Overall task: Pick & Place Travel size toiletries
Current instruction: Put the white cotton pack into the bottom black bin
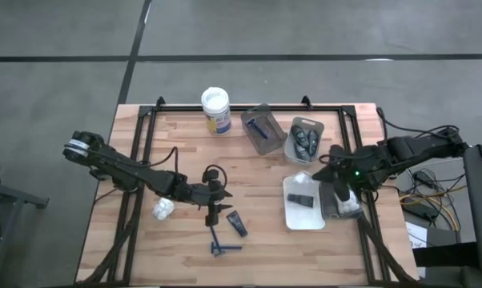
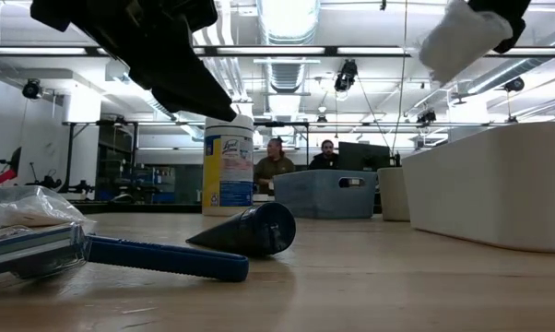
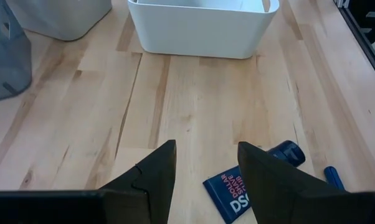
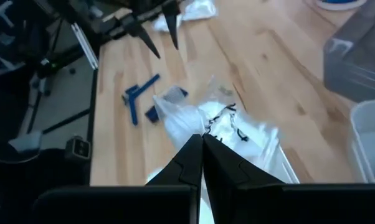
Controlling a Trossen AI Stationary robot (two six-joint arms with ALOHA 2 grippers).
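Note:
The white packet [image 2: 462, 41] is up clear of the white tray, so my right gripper should keep going to the dark grey tray [image 1: 332, 206] that holds its matching packet and let go there.
My left gripper [image 1: 213, 210] [image 3: 206, 171] hangs open just above the table, touching nothing. Beside it a small black tube [image 1: 237, 224] [image 3: 240, 194] and two blue razors [image 1: 222, 245] lie flat on the wood. A white lumpy packet [image 1: 162, 210] lies to their left. My right gripper [image 1: 337, 189] [image 4: 203, 144] is shut on another white packet [image 1: 347, 205] [image 4: 228, 124], raised beside the white tray [image 1: 305, 220]. A black tube [image 1: 302, 198] lies in that tray. My right gripper pinches the packet's clear wrapper at its near edge [image 4: 207, 129] between its two fingers. The fingers slant downward. The packet [image 2: 462, 39] is lifted clear of table and tray and extends beyond the fingertips.
One grey tray [image 1: 261, 138] at the back holds a blue razor. A second grey tray [image 1: 315, 128] holds dark oval bottles. A white-lidded tub [image 1: 215, 108] stands at the far edge. Bare wood lies between the two arms.

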